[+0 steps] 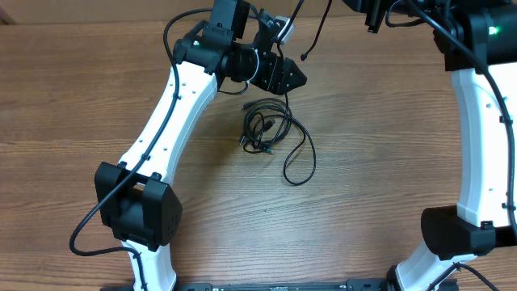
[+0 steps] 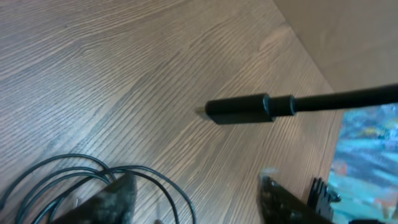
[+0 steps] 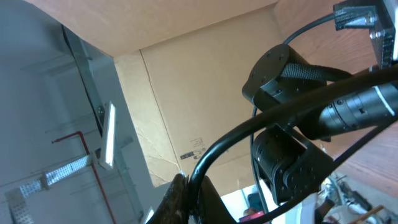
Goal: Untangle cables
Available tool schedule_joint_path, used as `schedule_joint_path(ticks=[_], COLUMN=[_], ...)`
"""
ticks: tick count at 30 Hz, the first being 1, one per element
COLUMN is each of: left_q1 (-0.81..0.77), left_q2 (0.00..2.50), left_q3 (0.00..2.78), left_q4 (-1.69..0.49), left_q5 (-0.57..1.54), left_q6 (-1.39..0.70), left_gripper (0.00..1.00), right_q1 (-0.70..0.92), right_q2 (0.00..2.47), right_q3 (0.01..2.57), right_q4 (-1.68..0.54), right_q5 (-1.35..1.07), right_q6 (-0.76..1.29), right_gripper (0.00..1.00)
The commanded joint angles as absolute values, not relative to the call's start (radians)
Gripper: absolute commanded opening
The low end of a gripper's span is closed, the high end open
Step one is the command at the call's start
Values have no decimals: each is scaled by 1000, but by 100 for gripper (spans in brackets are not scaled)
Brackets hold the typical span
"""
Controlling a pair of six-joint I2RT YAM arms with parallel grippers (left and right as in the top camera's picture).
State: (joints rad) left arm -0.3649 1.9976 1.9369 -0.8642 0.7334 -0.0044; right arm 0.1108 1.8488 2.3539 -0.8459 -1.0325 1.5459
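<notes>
Next, my right gripper swings away to pull the cable clear (image 1: 296, 11), because the black cable hanging from it goes across my left gripper (image 1: 280, 52).
The cables (image 1: 266, 129) lie as a small coiled bundle at the table's middle, with one loose loop trailing to the front right. My left gripper (image 1: 292, 78) hovers just behind the bundle. In the left wrist view it (image 2: 196, 190) is open, with cable loops (image 2: 62, 169) under its left finger. My right gripper (image 1: 373, 16) is raised at the top edge; in the right wrist view it (image 3: 189, 190) is shut on a black cable (image 3: 249, 127). That cable's plug end (image 1: 304, 57) hangs free above the table and also shows in the left wrist view (image 2: 239, 111).
The wooden table (image 1: 380, 162) spreads around the bundle. The left arm's white link (image 1: 174, 105) crosses the left half. The right arm (image 1: 477, 129) stands along the right edge. A cardboard wall (image 3: 186, 87) stands behind the table.
</notes>
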Motion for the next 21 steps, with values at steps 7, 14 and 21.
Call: schedule_joint_path(ticks=[7, 14, 21], left_q1=[-363, -361, -360], left_q2=[2005, 2005, 2005], left_q3=[1938, 1938, 1938], left_q4=[-887, -902, -974], left_q5=[749, 747, 737], left_q6=[-30, -30, 56], left_gripper=[37, 31, 77], right_q1=[73, 33, -42], right_q2=[1844, 1844, 1844], right_q3=[2362, 2362, 2362], right_q4=[-839, -842, -843], right_q5=[-1065, -1091, -1090], right_q6=[1567, 1563, 1511], right_gripper=[4, 4, 4])
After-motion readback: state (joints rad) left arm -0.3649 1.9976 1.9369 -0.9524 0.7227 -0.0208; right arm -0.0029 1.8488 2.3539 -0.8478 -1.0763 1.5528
